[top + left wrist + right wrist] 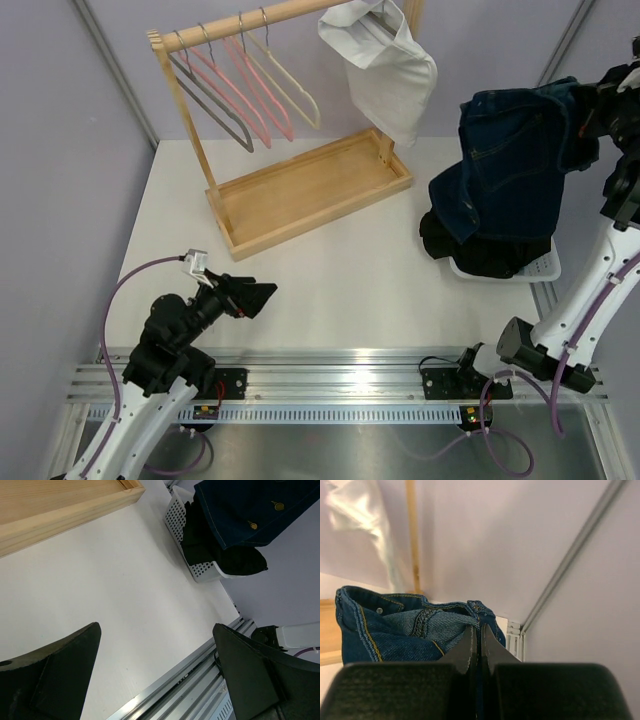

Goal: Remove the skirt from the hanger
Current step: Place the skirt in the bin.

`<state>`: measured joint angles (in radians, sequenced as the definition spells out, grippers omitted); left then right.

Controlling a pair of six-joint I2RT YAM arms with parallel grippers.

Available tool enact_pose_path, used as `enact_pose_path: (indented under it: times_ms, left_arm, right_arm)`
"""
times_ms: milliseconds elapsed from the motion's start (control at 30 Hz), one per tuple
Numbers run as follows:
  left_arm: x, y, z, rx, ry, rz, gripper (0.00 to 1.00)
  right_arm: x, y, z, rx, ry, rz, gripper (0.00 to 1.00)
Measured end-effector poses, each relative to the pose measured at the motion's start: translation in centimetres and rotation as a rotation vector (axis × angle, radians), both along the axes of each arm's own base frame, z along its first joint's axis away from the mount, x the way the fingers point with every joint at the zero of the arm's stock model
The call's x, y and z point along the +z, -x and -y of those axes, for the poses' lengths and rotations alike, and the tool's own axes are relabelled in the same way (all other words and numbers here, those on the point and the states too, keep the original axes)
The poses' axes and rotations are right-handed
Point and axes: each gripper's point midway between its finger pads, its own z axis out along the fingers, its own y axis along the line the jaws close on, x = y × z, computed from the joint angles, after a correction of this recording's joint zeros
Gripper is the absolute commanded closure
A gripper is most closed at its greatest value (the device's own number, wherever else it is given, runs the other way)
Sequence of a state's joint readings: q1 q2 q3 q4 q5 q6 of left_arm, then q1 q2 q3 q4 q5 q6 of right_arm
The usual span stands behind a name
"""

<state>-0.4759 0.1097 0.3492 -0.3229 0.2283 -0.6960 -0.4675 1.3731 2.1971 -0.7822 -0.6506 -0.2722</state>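
The denim skirt point(515, 165) is hanging above the white basket, free of any hanger. My right gripper should go on letting it down until it lies on the black clothing point(488, 258).
A dark blue denim skirt point(515, 160) hangs from my right gripper point(590, 100), high at the right, above the white basket point(540, 268). In the right wrist view the jaws are pressed together on the skirt's edge point(395, 630), with the gripper point(481, 627) right on its waistband. No hanger shows in the skirt. My left gripper point(255, 295) is open and empty, low over the table at the front left; in its own view point(155, 627) the skirt point(240, 510) hangs far off.
A wooden rack with a tray base point(310, 185) stands at the back, with several bare hangers point(250, 100) and a white garment point(385, 60) on its rail. The basket point(175, 512) holds black clothing point(490, 255). Metal rails run along the near edge.
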Motion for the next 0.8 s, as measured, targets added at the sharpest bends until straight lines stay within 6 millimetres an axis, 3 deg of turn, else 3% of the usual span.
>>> enact_pose_path:
  times_ms: [200,300,400,500,800]
  left_arm:
    - [-0.1,0.0,0.0,-0.001,-0.01,0.006,0.01]
    - [-0.1,-0.1,0.0,-0.002,-0.011,0.008,0.01]
    - [0.1,-0.2,0.1,-0.003,-0.01,0.011,0.01]
    - [0.2,-0.4,0.3,-0.008,-0.008,0.011,0.01]
    - [0.0,-0.6,0.6,-0.016,-0.008,-0.005,0.01]
  right_arm:
    - [-1.2,-1.1,6.6,-0.122,-0.08,-0.041,1.0]
    - [-2.3,-1.6,8.3,-0.143,-0.101,-0.069,1.0]
    - [-4.5,-2.3,8.5,-0.117,-0.126,-0.113,1.0]
    - [-8.4,-3.3,8.4,-0.086,-0.16,-0.185,1.0]
    - [-24.4,-6.1,5.3,-0.005,-0.241,-0.487,1.0]
